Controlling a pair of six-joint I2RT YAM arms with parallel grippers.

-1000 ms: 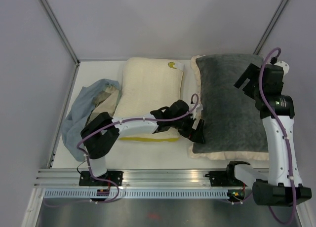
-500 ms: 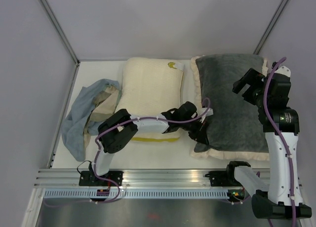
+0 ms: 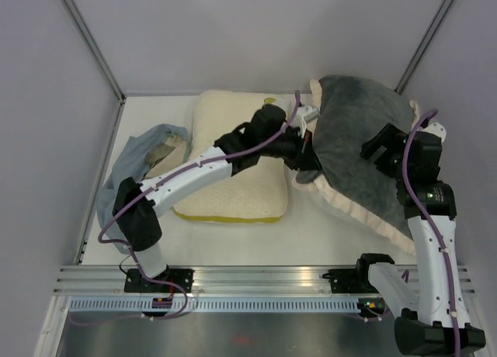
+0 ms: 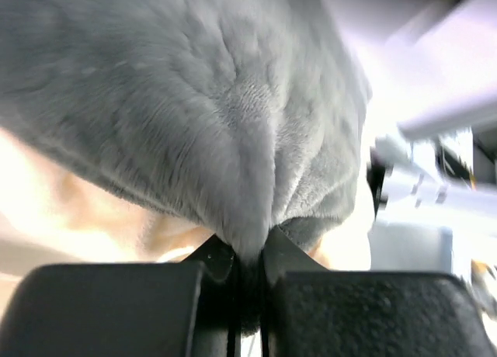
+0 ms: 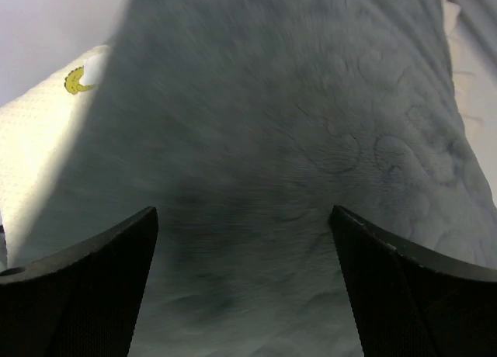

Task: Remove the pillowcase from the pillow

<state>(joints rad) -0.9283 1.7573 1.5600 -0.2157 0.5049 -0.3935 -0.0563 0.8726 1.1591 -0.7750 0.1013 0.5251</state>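
Observation:
The pillowcase's pinched fold (image 3: 307, 176) is a long way from my open right gripper, so next my left gripper moves the fold over the grey plush (image 3: 359, 157) toward my right gripper.
The pillowcase (image 3: 353, 147), dark grey plush with a cream frill (image 3: 365, 216), lies at the right of the table, its left side raised and bunched. My left gripper (image 3: 305, 145) is shut on a pinched fold of that plush; in the left wrist view the fold (image 4: 250, 240) runs down between the closed fingers. My right gripper (image 3: 382, 145) hovers open well above the plush, and its two fingers (image 5: 85, 283) stand wide apart over the grey fabric (image 5: 295, 124) with nothing between them. The pillow is hidden inside the case.
A flatter cream-yellow pillow (image 3: 233, 167) lies left of the pillowcase, under the left arm; it also shows in the right wrist view (image 5: 39, 155). A pale blue-grey and beige cloth (image 3: 128, 175) is heaped at the far left. Walls close in the table's back and sides.
The left gripper shut on the pillowcase's near-left corner, then carried it up and toward the back, lifting the left side. The right gripper came slightly lower and nearer, still open.

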